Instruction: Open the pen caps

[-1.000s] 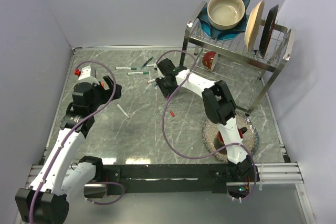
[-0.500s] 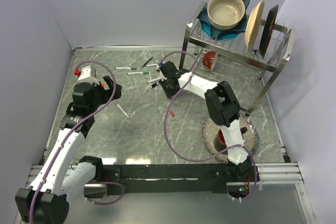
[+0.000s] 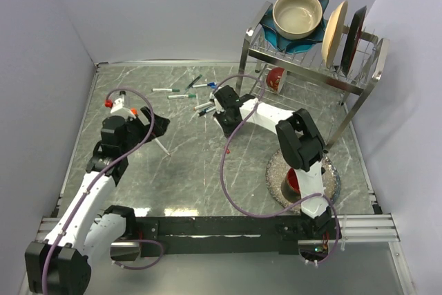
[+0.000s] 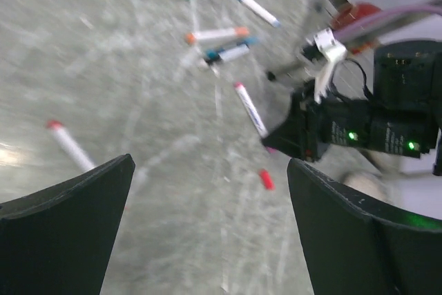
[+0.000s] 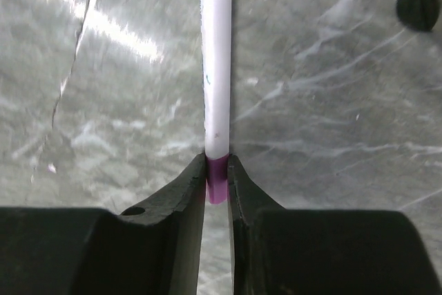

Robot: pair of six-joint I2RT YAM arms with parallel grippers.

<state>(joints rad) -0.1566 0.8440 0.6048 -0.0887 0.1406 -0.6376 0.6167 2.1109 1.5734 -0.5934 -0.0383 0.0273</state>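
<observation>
I expect the white marker (image 4: 251, 110) to slide straight out of the purple cap (image 4: 269, 149) when I pull the marker's body away, because my right gripper is holding only the cap.
My right gripper (image 5: 217, 183) is shut on the purple cap (image 5: 217, 186) of a white marker (image 5: 215, 67), whose barrel sticks straight out from the fingers just above the table. In the top view this gripper (image 3: 222, 117) is at mid table; the left wrist view shows it (image 4: 304, 130) holding the marker (image 4: 250, 110). My left gripper (image 3: 157, 126) is open and empty over the left part of the table (image 4: 207, 229). A loose red cap (image 4: 265, 179) lies on the table. A red-capped marker (image 3: 161, 146) lies by the left gripper. Several capped markers (image 3: 181, 94) lie at the back.
A metal dish rack (image 3: 314, 67) with a bowl and plates stands at the back right. A round glass plate (image 3: 330, 186) with a red object lies at the right front. Purple cables (image 3: 224, 170) loop over the table. Grey walls close in the sides.
My left gripper has swung right and nearer to mid table. My right gripper has shifted toward the front and closed on the marker.
</observation>
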